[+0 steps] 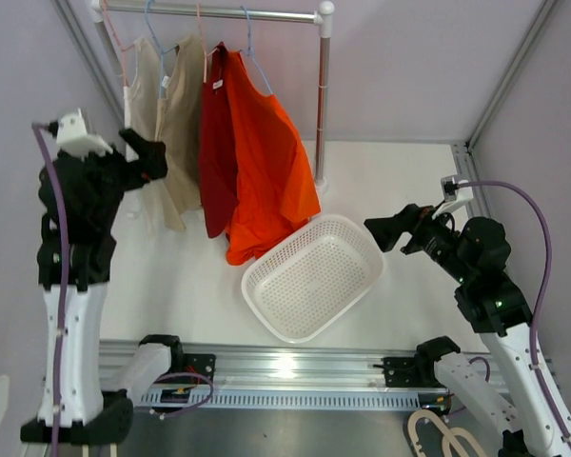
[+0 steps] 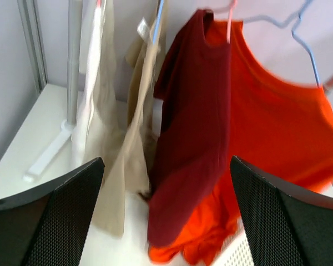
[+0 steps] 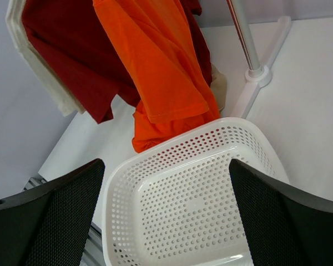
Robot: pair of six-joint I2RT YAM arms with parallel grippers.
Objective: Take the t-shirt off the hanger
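I should go on moving up before my left gripper's open fingers are on both sides of the hanger's wire (image 1: 122, 50), because the pink hanger at the rail's end (image 1: 113, 31) hangs clear in front of them.
An orange t-shirt (image 1: 271, 162) hangs on a blue hanger (image 1: 254, 55) at the right end of the clothes rail (image 1: 228, 12). Its hem touches the table. A dark red t-shirt (image 1: 217, 152) hangs just left of it, then beige garments (image 1: 176, 114). My left gripper (image 1: 148, 157) is raised beside the beige garments, open and empty. In the left wrist view it (image 2: 165, 166) faces the dark red shirt (image 2: 194, 127) and the orange shirt (image 2: 277, 127). My right gripper (image 1: 388, 230) is open and empty at the right of the basket; in the right wrist view it (image 3: 166, 166) looks down on the basket.
A white perforated basket (image 1: 266, 286) lies tilted on the table below the orange shirt, also in the right wrist view (image 3: 122, 183). The rail's right post (image 1: 322, 105) stands behind it. Grey walls close in on both sides.
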